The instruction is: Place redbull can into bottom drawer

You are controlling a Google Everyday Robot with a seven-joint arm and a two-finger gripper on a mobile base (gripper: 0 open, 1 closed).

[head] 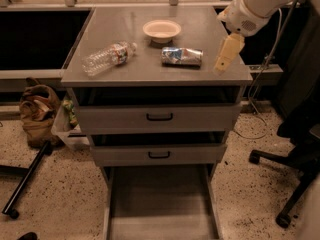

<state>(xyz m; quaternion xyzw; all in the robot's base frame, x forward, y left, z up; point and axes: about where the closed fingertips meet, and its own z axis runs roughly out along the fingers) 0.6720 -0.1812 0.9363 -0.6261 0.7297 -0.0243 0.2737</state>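
I should move my gripper toward the redbull can [182,56] next and close it around the can, because the bottom drawer [161,202] is open and the way to the can is clear.
The redbull can [181,56] lies on its side on the grey cabinet top [150,69], right of centre, just in front of a bowl. The bottom drawer [161,206] is pulled out at the foot of the cabinet, a wide shallow grey tray with nothing in it. My gripper [226,53] hangs from the white arm at the top right, over the cabinet top's right edge, a short way right of the can and apart from it. It holds nothing that I can see.
A clear plastic water bottle [108,57] lies on the left of the top. A white bowl [161,30] stands at the back centre. Two upper drawers with black handles [159,117] are shut. An office chair base [290,174] is at right; a bag [37,111] at left.
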